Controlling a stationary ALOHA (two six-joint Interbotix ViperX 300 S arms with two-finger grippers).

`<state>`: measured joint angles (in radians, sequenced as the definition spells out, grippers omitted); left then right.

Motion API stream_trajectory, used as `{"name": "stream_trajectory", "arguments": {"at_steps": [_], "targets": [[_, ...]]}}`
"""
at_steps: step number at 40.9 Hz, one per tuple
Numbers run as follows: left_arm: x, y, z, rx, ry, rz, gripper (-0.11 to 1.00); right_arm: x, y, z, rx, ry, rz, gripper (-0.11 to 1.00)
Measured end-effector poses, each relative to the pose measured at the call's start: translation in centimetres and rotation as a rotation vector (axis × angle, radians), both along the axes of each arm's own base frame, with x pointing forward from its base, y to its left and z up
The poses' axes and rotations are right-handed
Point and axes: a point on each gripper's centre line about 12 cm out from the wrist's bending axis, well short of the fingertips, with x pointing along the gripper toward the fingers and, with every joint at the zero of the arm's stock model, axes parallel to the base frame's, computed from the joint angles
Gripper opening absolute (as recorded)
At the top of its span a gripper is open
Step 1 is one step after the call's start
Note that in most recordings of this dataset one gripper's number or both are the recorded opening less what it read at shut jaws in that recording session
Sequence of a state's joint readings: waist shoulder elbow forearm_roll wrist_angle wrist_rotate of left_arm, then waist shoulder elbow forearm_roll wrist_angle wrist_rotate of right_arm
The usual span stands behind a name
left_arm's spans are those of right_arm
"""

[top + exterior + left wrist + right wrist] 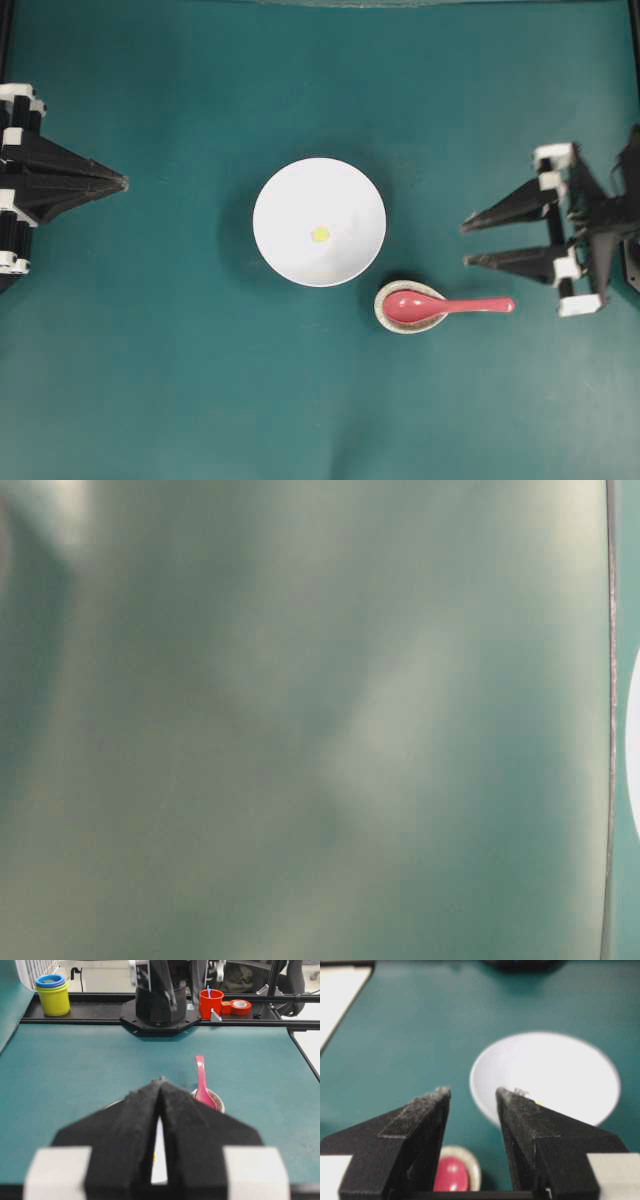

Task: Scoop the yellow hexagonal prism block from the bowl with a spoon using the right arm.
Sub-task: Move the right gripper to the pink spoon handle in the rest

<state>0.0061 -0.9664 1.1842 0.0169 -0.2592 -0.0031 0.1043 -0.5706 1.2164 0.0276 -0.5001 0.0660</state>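
Observation:
I expect the yellow block [320, 234], loose on the bowl's smooth bottom [292, 228], to slide to the bowl's side, then ride into the spoon's scoop when I push the spoon.
The white bowl [319, 222] sits mid-table with the tiny yellow block [320, 234] lying inside it. The pink-red spoon [450, 307] lies to the bowl's lower right, its scoop resting in a small speckled dish [408, 307] and its handle pointing right. My right gripper [467, 244] is open and empty, right of the bowl and just above the spoon's handle end. In the right wrist view my gripper [472, 1092] frames the bowl [555, 1075] and the spoon's scoop [451, 1174]. My left gripper [120, 183] is shut and empty at the far left.
In the left wrist view, stacked yellow and blue cups [52, 995], a red cup [211, 1004] and a tape roll [241, 1006] stand beyond the table's far edge beside the other arm's base [160, 1000]. The table-level view is a blur.

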Motion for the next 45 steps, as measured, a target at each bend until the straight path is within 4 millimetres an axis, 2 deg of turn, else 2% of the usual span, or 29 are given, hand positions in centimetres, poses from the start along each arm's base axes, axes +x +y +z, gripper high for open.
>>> {"name": "stream_trajectory", "arguments": {"at_steps": [9, 16, 28, 45], "targets": [[0.0, 0.0, 0.0, 0.000, 0.000, 0.000, -0.01, 0.5, 0.7, -2.7, 0.036, 0.012, 0.019, 0.49], [0.0, 0.0, 0.0, 0.002, 0.000, -0.001, -0.01, 0.0, 1.0, -4.7, 0.074, 0.019, 0.023, 0.49], [0.0, 0.0, 0.0, 0.000, 0.000, -0.002, -0.01, -1.0, 1.5, -6.5, 0.107, -0.001, 0.022, 0.49], [0.0, 0.0, 0.0, 0.000, 0.002, 0.000, -0.01, -1.0, 2.6, -9.4, 0.138, 0.069, -0.023, 0.49]]}}
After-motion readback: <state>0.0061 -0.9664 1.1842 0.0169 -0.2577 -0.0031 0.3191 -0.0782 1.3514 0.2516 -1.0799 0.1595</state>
